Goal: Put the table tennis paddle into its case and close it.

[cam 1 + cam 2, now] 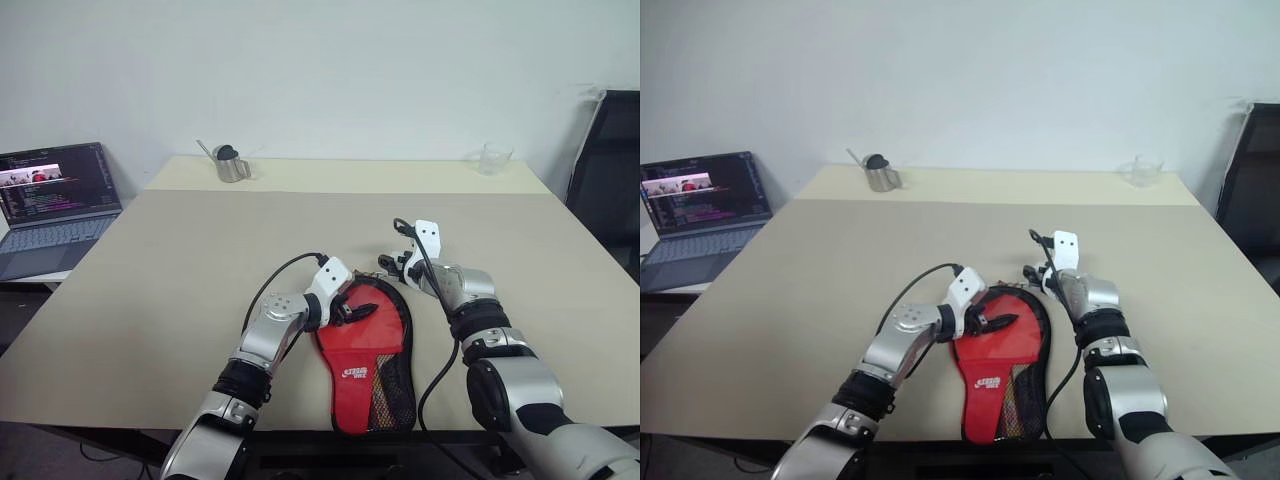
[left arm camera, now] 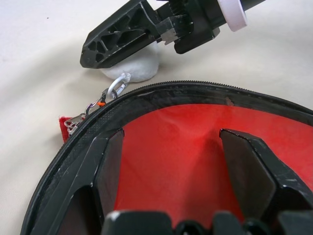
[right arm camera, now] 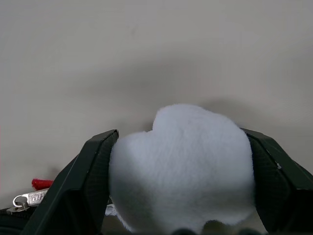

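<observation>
The zip slider (image 1: 382,274) will follow the black trim (image 1: 408,325) to the case's handle end when the robot pulls the pom-pom, because the trim curves there from the case's far rim.
The black-trimmed case (image 1: 400,345) lies flat near the table's front edge, round end away from me. Inside its rim shows the case's own red front panel, with mesh lower down. My left gripper (image 1: 365,308) hovers open just over the round end, its fingers (image 2: 244,166) spread above the red panel. A white fluffy pom-pom (image 3: 181,166) hangs by small rings from the zip slider (image 2: 73,122) at the case's far rim. My right gripper (image 1: 387,266) is open, its two fingers either side of the pom-pom.
An open laptop (image 1: 55,205) stands on a side table at the left. A metal cup (image 1: 232,165) and a clear glass (image 1: 495,158) stand at the table's (image 1: 180,270) far edge. A black chair (image 1: 610,180) stands at the right.
</observation>
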{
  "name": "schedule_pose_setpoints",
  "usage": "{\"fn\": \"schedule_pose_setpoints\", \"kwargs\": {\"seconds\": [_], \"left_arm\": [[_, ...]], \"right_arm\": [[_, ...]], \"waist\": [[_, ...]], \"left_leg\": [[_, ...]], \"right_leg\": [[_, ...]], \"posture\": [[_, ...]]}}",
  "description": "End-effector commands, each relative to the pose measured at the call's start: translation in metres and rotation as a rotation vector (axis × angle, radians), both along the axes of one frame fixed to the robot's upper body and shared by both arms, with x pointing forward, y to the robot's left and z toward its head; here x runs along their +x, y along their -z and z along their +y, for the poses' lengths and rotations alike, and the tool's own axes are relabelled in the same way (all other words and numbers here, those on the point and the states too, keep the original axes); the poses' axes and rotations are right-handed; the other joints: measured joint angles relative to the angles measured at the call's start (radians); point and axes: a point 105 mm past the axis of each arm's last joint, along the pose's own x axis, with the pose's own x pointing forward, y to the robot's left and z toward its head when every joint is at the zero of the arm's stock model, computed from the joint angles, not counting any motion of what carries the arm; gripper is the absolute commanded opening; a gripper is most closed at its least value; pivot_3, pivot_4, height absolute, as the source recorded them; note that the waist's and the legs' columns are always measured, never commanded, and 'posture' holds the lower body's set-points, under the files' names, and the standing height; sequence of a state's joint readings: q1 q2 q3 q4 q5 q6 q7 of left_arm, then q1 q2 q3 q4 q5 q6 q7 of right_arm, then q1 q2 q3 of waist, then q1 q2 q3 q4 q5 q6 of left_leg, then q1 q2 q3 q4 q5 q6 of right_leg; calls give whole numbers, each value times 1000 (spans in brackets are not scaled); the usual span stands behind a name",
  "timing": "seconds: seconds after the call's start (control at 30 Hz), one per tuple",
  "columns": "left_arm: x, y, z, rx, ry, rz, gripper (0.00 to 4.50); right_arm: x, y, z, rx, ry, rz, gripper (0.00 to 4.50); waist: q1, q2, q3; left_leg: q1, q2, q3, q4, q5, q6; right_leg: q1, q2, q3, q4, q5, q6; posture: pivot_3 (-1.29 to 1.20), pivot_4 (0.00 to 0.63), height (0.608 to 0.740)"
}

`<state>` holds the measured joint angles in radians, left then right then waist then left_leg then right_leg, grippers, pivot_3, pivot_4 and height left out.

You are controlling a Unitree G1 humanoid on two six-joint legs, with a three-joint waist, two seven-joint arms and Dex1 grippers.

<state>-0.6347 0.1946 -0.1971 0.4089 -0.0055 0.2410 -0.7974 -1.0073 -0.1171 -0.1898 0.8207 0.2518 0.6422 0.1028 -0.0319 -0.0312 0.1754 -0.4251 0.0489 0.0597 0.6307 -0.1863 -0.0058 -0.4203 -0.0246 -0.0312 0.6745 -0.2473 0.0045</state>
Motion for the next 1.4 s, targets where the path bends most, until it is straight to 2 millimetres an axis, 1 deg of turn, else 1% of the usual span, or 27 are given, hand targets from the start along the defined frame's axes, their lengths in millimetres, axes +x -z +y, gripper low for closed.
{"fn": "schedule_pose_setpoints", "kwargs": {"seconds": [0.03,0.13,0.17,0.3,0.33,0.4,0.53,0.73,0.87,1.0,1.1,1.2,1.27,1.4], "left_arm": [[-6,12,-1,27,7,37,3435],[-4,12,-3,27,-1,42,3435],[-1,14,-3,27,-17,50,3435],[2,21,-4,29,-37,80,3435],[2,24,-4,28,-43,94,3435],[3,30,-4,41,-52,110,3435],[2,35,-6,52,-54,123,3435],[1,36,-10,57,-39,132,3435],[1,37,-11,61,-35,135,3435],[2,38,-10,69,-36,139,3435],[2,39,-10,76,-39,143,3435],[3,41,-10,82,-39,145,3435],[3,41,-10,87,-37,144,3435],[3,41,-12,90,-32,145,3435]], "right_arm": [[3,-8,-3,-27,6,-23,3332],[1,-8,-3,-33,3,-24,2363],[1,-9,-3,-35,2,-28,1925],[-1,-15,-10,-42,5,-45,995],[-2,-17,-13,-51,6,-53,836],[-4,-20,-20,-69,12,-63,667],[-11,-22,-38,-121,22,-71,560],[-26,-21,-62,-185,25,-67,547],[-34,-20,-75,-212,36,-64,547],[-47,-23,-87,-239,19,-63,547],[-60,-25,-89,-262,-41,-65,547],[-84,-26,-82,-301,-212,-68,546],[-96,-24,-80,-311,-276,-59,546],[-115,-17,-80,-337,-382,-40,546]], "waist": [[0,0,0],[0,0,0],[0,0,0],[2,0,0],[4,0,0],[6,0,-1],[7,2,-2],[14,2,-3],[18,3,-3],[28,3,-4],[31,3,-4],[35,4,-4],[34,5,-5],[33,5,-6]], "left_leg": [[0,0,0,0,0,0],[0,0,0,0,0,0],[0,0,1,0,0,0],[0,0,0,0,0,0],[0,0,0,0,0,0],[0,0,0,0,0,1],[0,0,-1,0,1,1],[0,-1,-1,0,1,2],[0,-1,-1,0,1,2],[0,-1,-1,0,1,2],[0,-1,-1,-1,1,2],[-1,-1,-2,-1,1,2],[-1,-1,-3,-1,1,2],[0,-1,-4,-1,1,2]], "right_leg": [[0,0,0,0,0,0],[0,0,1,0,0,0],[0,0,1,0,0,0],[0,0,1,0,0,0],[0,0,1,0,0,0],[1,-1,0,0,0,0],[1,-2,0,0,0,0],[2,-4,-1,0,0,1],[2,-4,-2,-1,0,1],[2,-4,-3,-1,0,1],[2,-4,-4,-3,0,1],[2,-4,-4,-5,0,1],[5,-3,-6,-10,0,2],[8,-4,-7,-13,0,2]], "posture": [[0,150,740],[0,150,740],[0,150,740],[0,150,740],[0,150,740],[0,150,740],[0,150,740],[0,150,740],[0,150,740],[0,150,740],[0,150,740],[0,150,740],[0,150,740],[0,150,740]]}}
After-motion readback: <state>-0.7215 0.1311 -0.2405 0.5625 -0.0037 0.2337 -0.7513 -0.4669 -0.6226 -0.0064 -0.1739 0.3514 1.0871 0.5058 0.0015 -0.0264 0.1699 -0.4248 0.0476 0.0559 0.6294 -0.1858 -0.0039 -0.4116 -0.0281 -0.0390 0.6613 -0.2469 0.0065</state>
